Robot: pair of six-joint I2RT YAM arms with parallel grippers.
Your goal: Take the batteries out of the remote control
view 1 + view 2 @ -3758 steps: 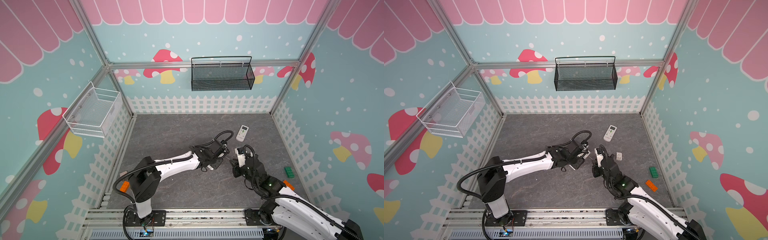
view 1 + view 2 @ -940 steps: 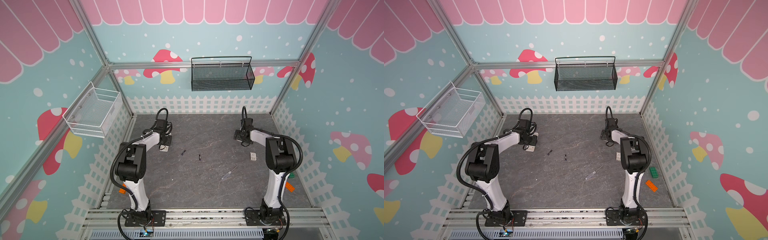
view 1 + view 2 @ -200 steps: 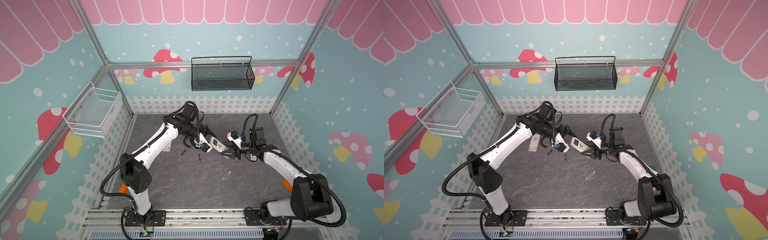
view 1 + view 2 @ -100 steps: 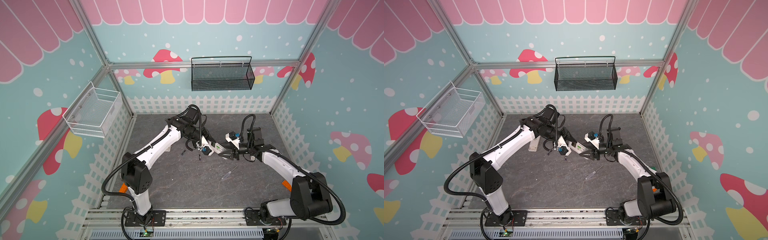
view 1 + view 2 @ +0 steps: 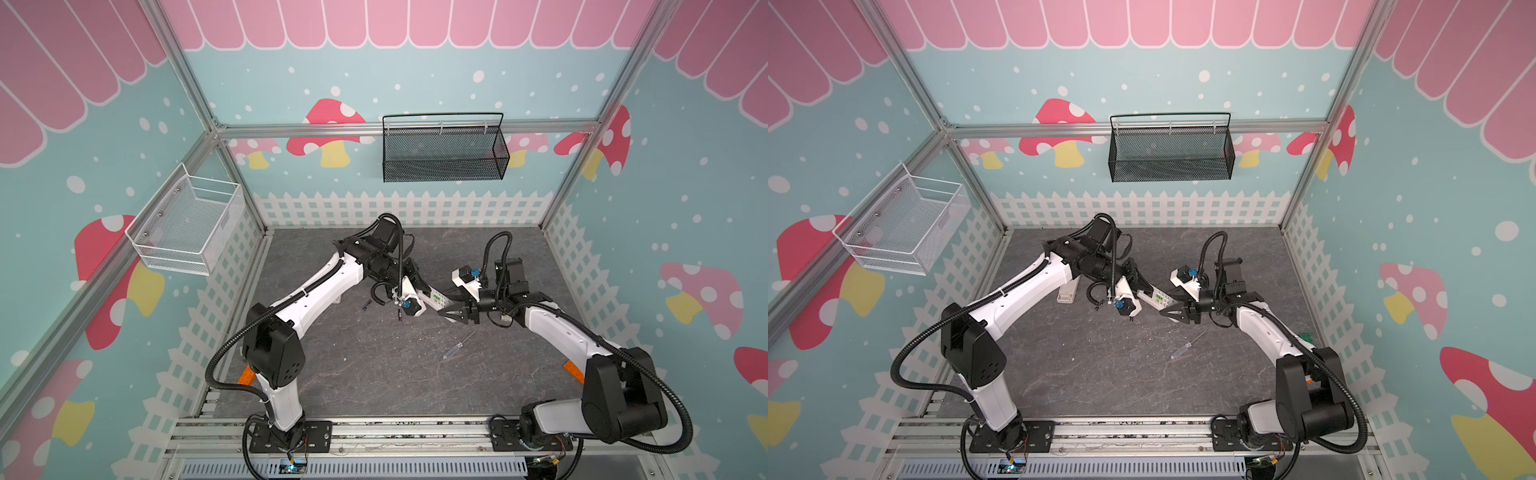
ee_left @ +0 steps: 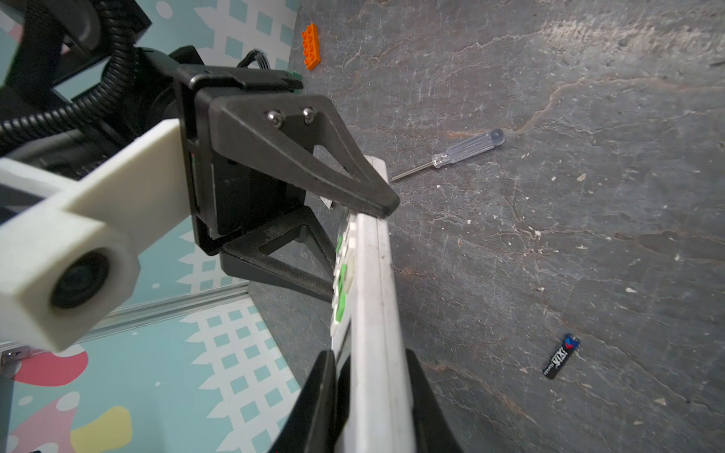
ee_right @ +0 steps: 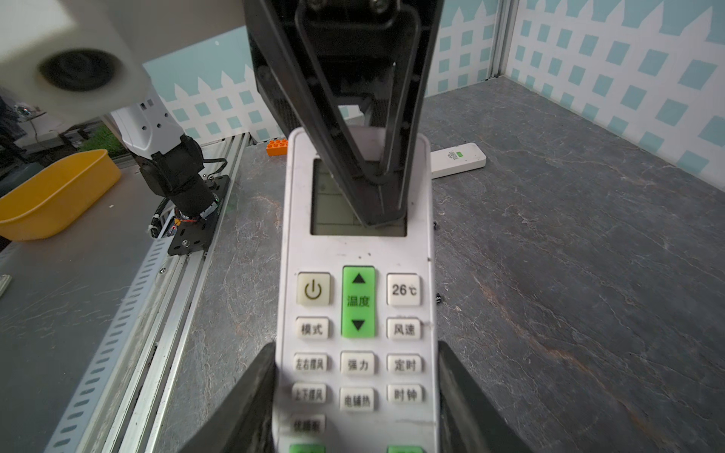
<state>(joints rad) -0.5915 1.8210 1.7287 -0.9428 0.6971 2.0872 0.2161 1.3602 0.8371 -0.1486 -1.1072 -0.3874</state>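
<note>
I should flip the remote control over by its display end (image 5: pixel 1145 292) with my left gripper, because the remote control's buttons (image 5: pixel 1160 299) face up and my right gripper covers the remote control's button end.
The white remote control (image 5: pixel 434 297) (image 5: pixel 1158 298) hangs above the floor between both arms, buttons up. My right gripper (image 7: pixel 357 392) (image 5: pixel 444 303) is shut on its long sides at the button end. At the display end my left gripper (image 6: pixel 370 392) (image 5: pixel 1144 286) is shut on its front and back, one finger (image 7: pixel 376 188) lying on the screen. The remote's back is hidden. A black battery (image 6: pixel 561 356) lies on the floor below, and both top views show two small dark batteries (image 5: pixel 365 306) (image 5: pixel 400 319) there.
A clear-handled screwdriver (image 5: pixel 457 351) (image 6: pixel 467 147) lies on the floor in front of the grippers. A second white remote (image 5: pixel 1068 291) (image 7: pixel 458 160) lies behind the left arm. Orange bricks (image 5: pixel 572 371) (image 6: pixel 311 46) and a green brick (image 5: pixel 1307 336) sit near the side fences.
My left gripper's jaws have closed onto the display end of the remote. The right gripper's jaws are shut on the remote, and it has been lifted and moved.
</note>
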